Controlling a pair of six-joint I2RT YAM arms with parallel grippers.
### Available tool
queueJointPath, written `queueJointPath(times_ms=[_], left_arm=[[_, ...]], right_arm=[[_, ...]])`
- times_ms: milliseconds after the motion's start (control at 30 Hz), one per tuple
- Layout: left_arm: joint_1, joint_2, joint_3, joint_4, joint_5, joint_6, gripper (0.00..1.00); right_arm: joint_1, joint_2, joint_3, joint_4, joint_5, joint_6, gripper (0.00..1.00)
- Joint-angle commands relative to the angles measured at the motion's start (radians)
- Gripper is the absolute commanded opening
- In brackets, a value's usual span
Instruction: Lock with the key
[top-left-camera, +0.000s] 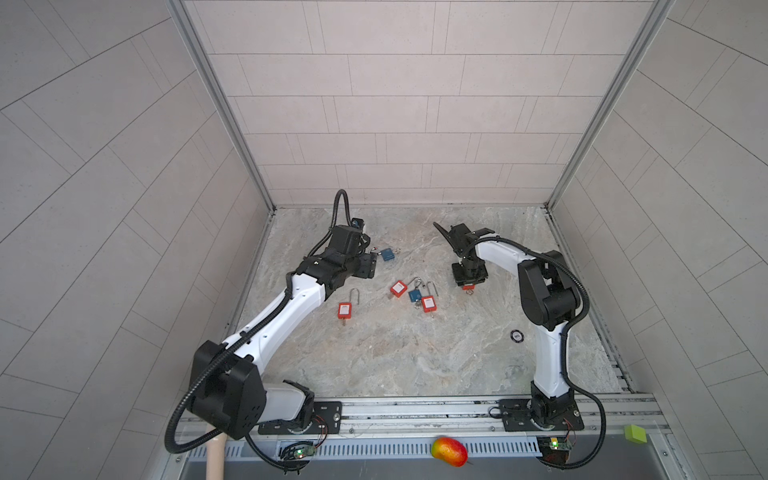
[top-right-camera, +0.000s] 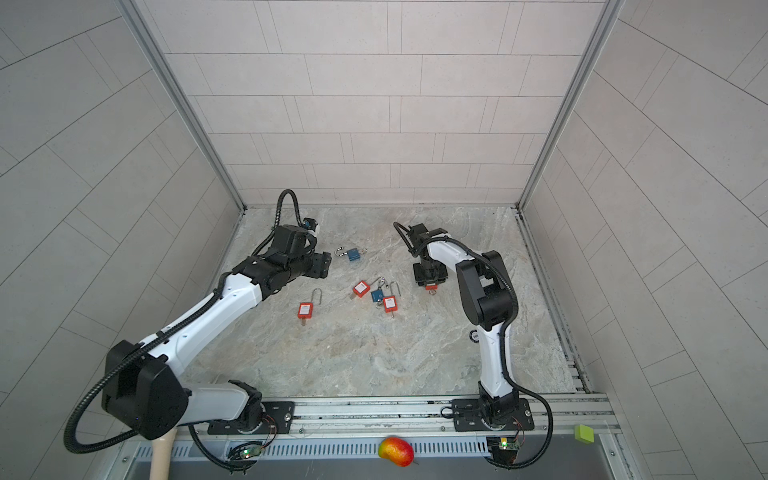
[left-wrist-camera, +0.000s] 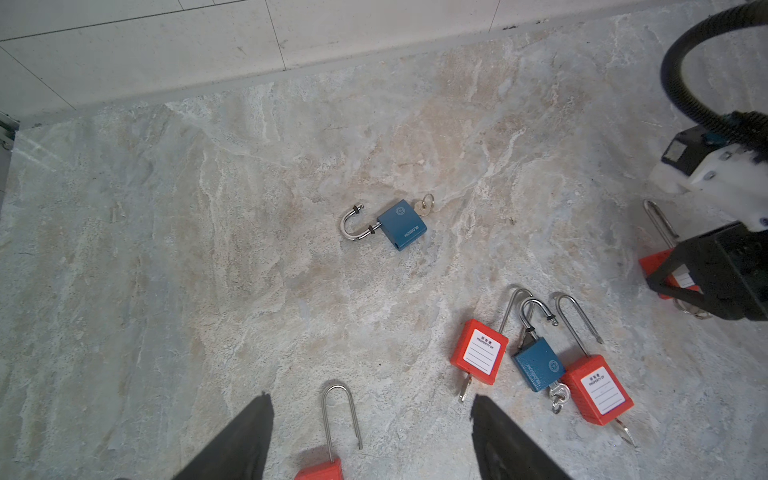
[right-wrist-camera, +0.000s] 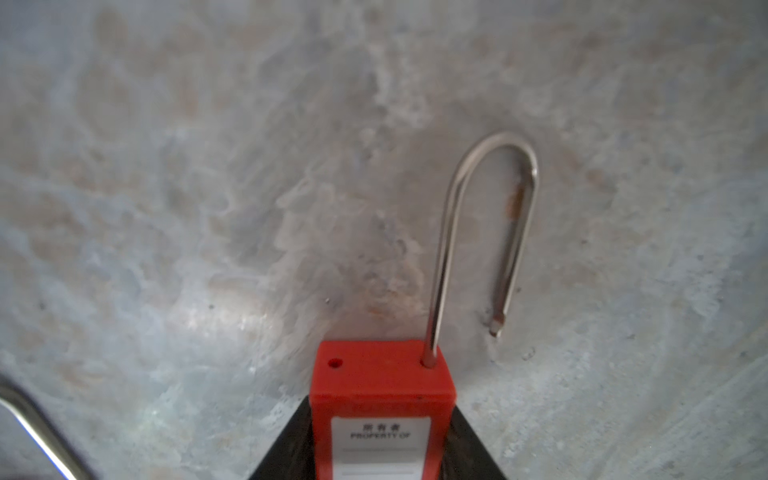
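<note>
My right gripper should raise the red padlock and my left gripper should grab the shackle's bend (right-wrist-camera: 505, 142), because the red padlock's shackle end (right-wrist-camera: 496, 324) is away from its hole.
My right gripper (right-wrist-camera: 381, 404) is shut on the body of a red padlock (right-wrist-camera: 380, 374), with a black finger against each side. Its long steel shackle (right-wrist-camera: 490, 208) stands open, with the free end off to the side of its hole. In both top views this gripper (top-left-camera: 469, 282) points down at the table, and a key ring (top-left-camera: 469, 294) pokes out under it. My left gripper (left-wrist-camera: 370, 397) hangs open above the table near another red padlock (left-wrist-camera: 320, 469). Beyond it lies a blue padlock (left-wrist-camera: 401, 224) with an open shackle and a key (left-wrist-camera: 426, 205) in it.
A red padlock (top-left-camera: 398, 288), a blue one (top-left-camera: 414, 295) and another red one (top-left-camera: 429, 303) lie bunched mid-table, keys inserted. A black disc (top-left-camera: 516, 335) sits by the right arm. A mango (top-left-camera: 449, 451) and a green block (top-left-camera: 636, 433) rest on the front rail.
</note>
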Motion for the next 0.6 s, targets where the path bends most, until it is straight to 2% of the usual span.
queueJointPath(times_ms=[0, 133, 200, 567], left_arm=[[-0.015, 0.005, 0.030, -0.012, -0.003, -0.007, 0.80], [-0.030, 0.010, 0.042, -0.012, -0.009, -0.007, 0.80], [-0.034, 0.014, 0.050, -0.011, -0.011, -0.007, 0.80], [-0.052, 0.030, 0.068, -0.008, -0.015, -0.007, 0.80]], right_arm=[[0.067, -0.028, -0.040, -0.081, 0.008, -0.173, 0.46], [0.088, -0.036, -0.058, -0.074, 0.070, -0.167, 0.63], [0.087, -0.038, -0.058, -0.068, 0.068, -0.154, 0.65], [0.066, -0.044, -0.058, -0.049, 0.025, -0.043, 0.57]])
